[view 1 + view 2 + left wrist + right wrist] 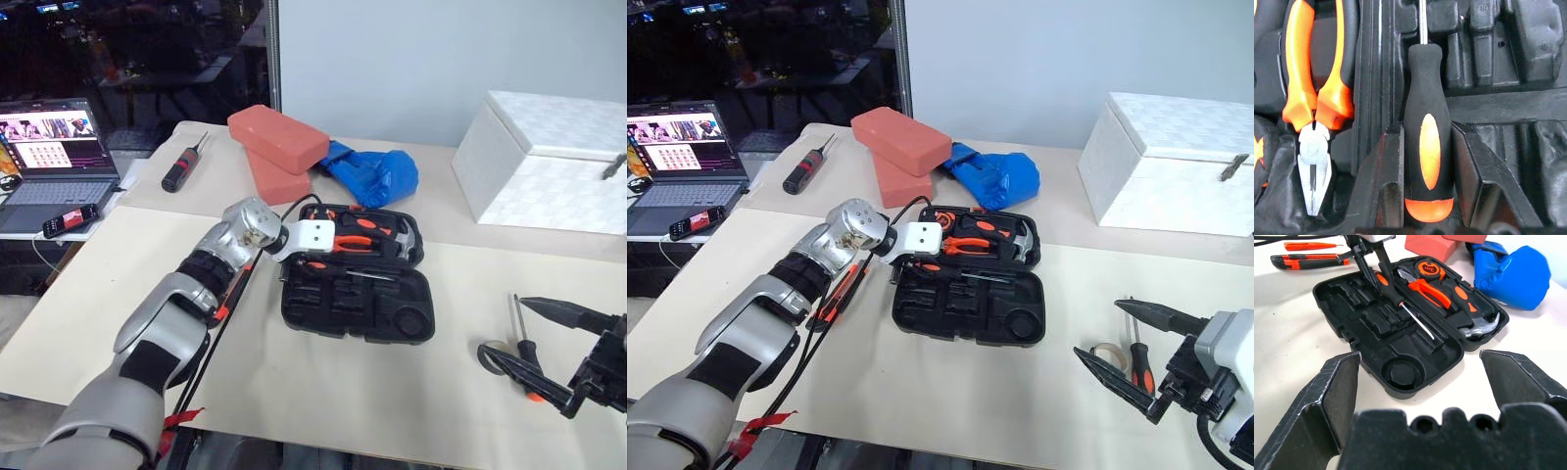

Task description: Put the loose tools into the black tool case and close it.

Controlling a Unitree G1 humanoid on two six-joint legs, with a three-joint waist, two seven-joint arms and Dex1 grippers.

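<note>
My gripper will lower the other screwdriver (529, 356) in, and it will fit head to tail beside the orange-and-black screwdriver's thin shaft (370, 275), because there is room next to it.
The black tool case (333, 311) lies open mid-table, with pliers (1312, 112), a hammer and a tape measure in its far half. My left gripper (1376, 276) reaches into it, its fingers (1386, 176) pressed against both sides of an orange-and-black screwdriver (1429, 147) that lies across the moulded recesses. Left of the case lie a utility knife (1308, 260) and a slim orange screwdriver (1308, 245). At the near right a grey tape roll (1107, 354) and another screwdriver (1136, 364) rest on the table under my right gripper (1097, 328), which is open and holds nothing.
Two red bricks (277, 137) and a blue glove (377, 174) lie behind the case. A white box (549, 162) stands at the back right. A black tool with a red band (181, 168) lies at the back left, near a laptop (54, 157) and a phone.
</note>
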